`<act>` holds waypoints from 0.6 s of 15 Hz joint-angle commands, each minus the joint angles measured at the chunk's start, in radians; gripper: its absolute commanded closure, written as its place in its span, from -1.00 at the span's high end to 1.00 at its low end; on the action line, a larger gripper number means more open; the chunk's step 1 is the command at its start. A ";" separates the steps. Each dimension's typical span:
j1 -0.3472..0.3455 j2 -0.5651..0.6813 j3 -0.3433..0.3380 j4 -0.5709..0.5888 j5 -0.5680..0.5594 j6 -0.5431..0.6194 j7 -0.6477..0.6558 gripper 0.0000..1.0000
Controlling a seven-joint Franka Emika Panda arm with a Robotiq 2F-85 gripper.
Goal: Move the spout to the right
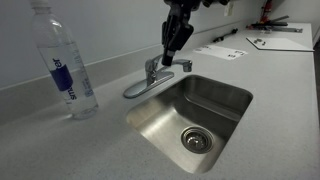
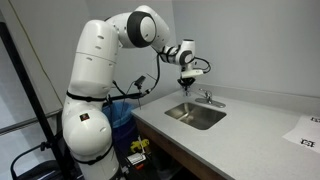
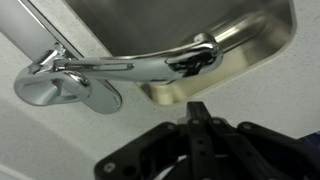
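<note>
My closed gripper is hanging clear above the spout's tip (image 1: 187,66). I should bring it down next to the spout's tip and push the spout toward the papers (image 1: 221,52).
The chrome spout (image 1: 138,86) reaches from the faucet's short base toward the sink's left end; its tip sits near the sink's corner. In the wrist view the spout (image 3: 160,62) arches from the base on the left to a downturned tip over the basin, with the flat lever handle (image 3: 95,64) lying along its top. My gripper (image 1: 172,54) hangs just above and behind the faucet, apart from it. It also shows in the other exterior view (image 2: 187,82). In the wrist view the fingers (image 3: 195,110) are pressed together with nothing between them.
A steel sink (image 1: 238,97) with a drain (image 1: 195,140) is set in the grey counter. A clear water bottle (image 1: 66,65) stands to the left of the faucet. Papers (image 1: 222,50) lie on the counter at the back right. A wall runs behind the faucet.
</note>
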State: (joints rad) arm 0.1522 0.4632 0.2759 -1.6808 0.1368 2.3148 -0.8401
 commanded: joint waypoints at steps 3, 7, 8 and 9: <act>0.000 -0.001 0.012 -0.012 -0.021 -0.030 -0.006 -1.00; 0.011 -0.006 0.009 -0.051 -0.035 -0.015 0.004 -1.00; 0.014 -0.007 0.008 -0.061 -0.043 -0.010 0.004 -1.00; 0.018 -0.008 0.006 -0.072 -0.053 -0.003 0.006 -1.00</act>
State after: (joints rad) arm 0.1634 0.4649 0.2823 -1.7268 0.1235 2.3117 -0.8401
